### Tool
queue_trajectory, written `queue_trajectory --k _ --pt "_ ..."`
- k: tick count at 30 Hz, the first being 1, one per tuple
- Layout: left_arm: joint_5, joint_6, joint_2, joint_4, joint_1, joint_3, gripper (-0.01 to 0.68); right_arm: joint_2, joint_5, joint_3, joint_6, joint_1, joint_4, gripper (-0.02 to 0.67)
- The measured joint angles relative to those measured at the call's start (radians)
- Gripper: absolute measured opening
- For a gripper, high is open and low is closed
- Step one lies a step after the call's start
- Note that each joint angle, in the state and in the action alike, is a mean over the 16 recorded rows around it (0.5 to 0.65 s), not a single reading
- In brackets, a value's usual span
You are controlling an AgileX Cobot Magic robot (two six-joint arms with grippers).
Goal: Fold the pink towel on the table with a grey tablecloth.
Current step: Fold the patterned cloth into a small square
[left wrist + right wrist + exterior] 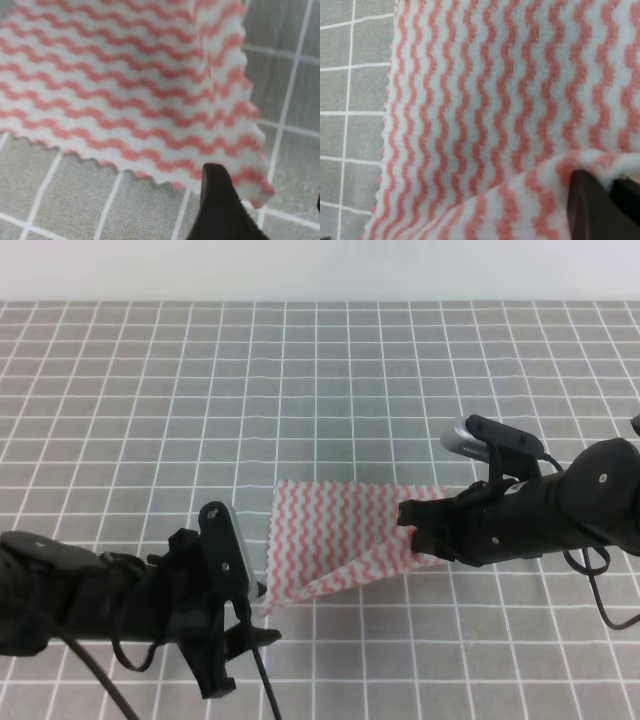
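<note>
The pink towel's slanting fold (358,568) leaves a near corner low (270,606). I expect the fold to straighten out and lie flat when I bring that corner over.
The pink towel (325,525) lies on the table with a grey tablecloth (150,390), and its near edge is lifted into a slanting fold. My right gripper (415,532) holds the near right corner off the cloth. In the right wrist view its dark fingers (592,210) sit close together under a fold of the towel (495,100). My left gripper (262,610) is at the towel's near left corner. In the left wrist view its fingers (217,200) stand well apart, and the jagged corner of the towel (257,187) lies between them; I cannot see them pinching it.
The gridded tablecloth (60,200) stretches around the towel on all sides. A pale wall runs along the table's far edge (320,270). Both black arms and their cables fill the near left and right.
</note>
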Motion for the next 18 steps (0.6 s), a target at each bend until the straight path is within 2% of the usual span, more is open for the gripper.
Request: queue_trajectory --k 18 --pt "-0.020 0.300 0.115 -0.260 0.000 -0.002 0.377 0.000 -0.001 0.000 -0.001 0.000 0.000 -0.013"
